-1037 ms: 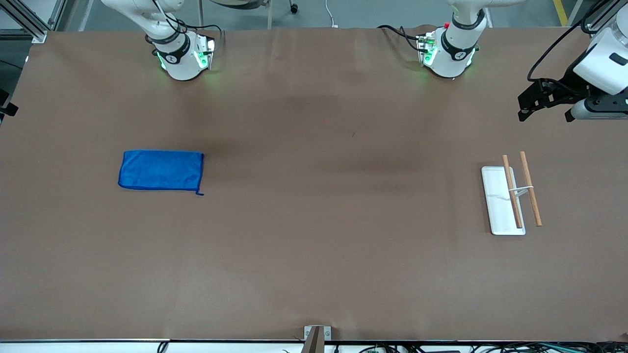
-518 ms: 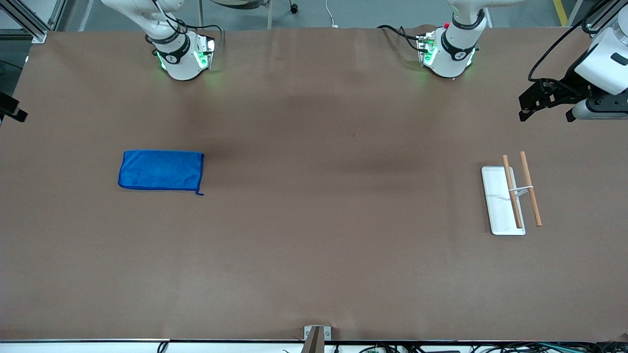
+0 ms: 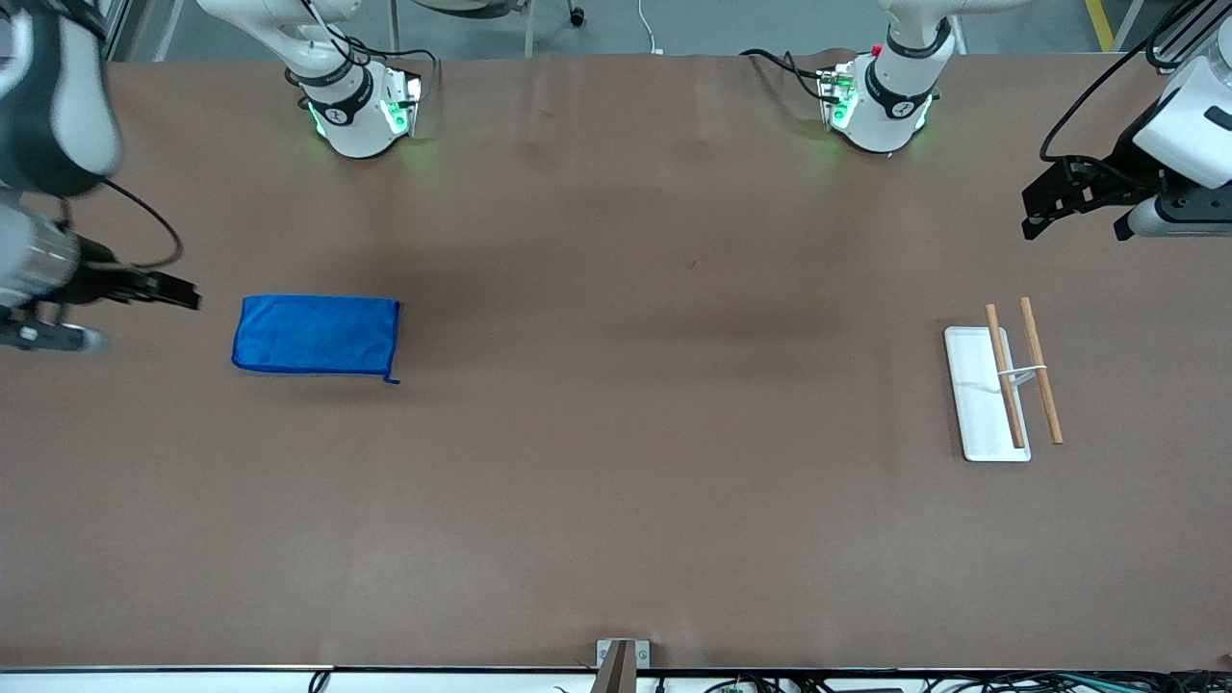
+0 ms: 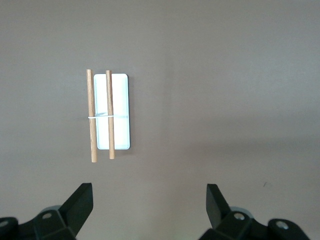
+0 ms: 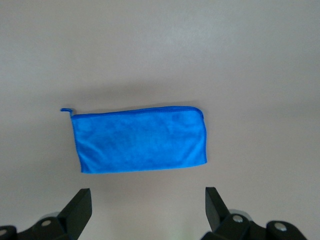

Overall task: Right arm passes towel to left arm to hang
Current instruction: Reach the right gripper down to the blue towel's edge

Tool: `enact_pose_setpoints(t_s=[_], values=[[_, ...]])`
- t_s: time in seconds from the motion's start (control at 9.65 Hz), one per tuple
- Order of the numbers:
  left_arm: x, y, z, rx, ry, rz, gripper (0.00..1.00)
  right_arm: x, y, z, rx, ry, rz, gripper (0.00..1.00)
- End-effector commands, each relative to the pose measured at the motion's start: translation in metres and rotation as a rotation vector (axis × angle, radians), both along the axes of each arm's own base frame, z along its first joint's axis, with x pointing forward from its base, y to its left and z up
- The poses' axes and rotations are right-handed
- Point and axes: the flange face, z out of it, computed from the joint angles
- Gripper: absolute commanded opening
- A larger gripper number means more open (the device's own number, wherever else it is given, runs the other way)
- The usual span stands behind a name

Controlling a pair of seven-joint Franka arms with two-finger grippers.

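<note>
The hem (image 5: 175, 108) bends gently around the blue towel's corner (image 3: 238, 363), so that corner will flop over against the rest of the towel when I raise the towel's long edge.
The blue towel (image 3: 316, 334) lies flat and folded on the brown table toward the right arm's end, its small corner loop at the corner nearer the front camera. It also shows in the right wrist view (image 5: 140, 140). My right gripper (image 3: 178, 292) hangs in the air beside the towel's short edge at the table's end, open and empty (image 5: 147, 197). My left gripper (image 3: 1039, 207) is up in the air at the left arm's end of the table, open and empty (image 4: 149, 192). The hanging rack (image 3: 1001, 385) shows below it in the left wrist view (image 4: 111, 112).
The rack is a white flat base (image 3: 974, 390) with two wooden bars (image 3: 1041, 371) held above it by a thin wire frame. The two arm bases (image 3: 358, 111) (image 3: 881, 101) stand at the table's edge farthest from the front camera.
My right arm has swung in from the table's end, and its gripper now sits beside the towel. My left gripper has hardly moved. The towel lies as before.
</note>
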Motion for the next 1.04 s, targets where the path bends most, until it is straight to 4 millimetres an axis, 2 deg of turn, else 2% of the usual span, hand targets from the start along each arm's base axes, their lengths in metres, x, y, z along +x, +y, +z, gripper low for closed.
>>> enact_pose_setpoints(t_s=[0.0, 0.31, 0.52, 0.62, 0.83, 0.93], values=[[0.005, 0.000, -0.017, -0.003, 0.028, -0.015, 1.00, -0.038, 0.004, -0.072, -0.010, -0.069, 0.017, 1.00], [0.005, -0.001, -0.017, -0.001, 0.028, -0.014, 1.00, -0.067, 0.008, -0.170, -0.022, -0.171, 0.027, 1.00], [0.006, -0.002, -0.019, -0.001, 0.031, -0.017, 1.00, -0.078, 0.010, -0.209, -0.027, -0.189, 0.037, 1.00], [0.006, -0.002, -0.019, -0.001, 0.031, -0.017, 1.00, -0.078, 0.009, -0.224, -0.030, -0.204, 0.047, 1.00], [0.006, -0.001, -0.019, -0.001, 0.031, -0.015, 1.00, -0.080, 0.009, -0.232, -0.028, -0.194, 0.101, 0.98], [0.006, -0.001, -0.019, -0.001, 0.031, -0.015, 1.00, -0.081, 0.001, -0.236, -0.027, -0.193, 0.150, 0.96]])
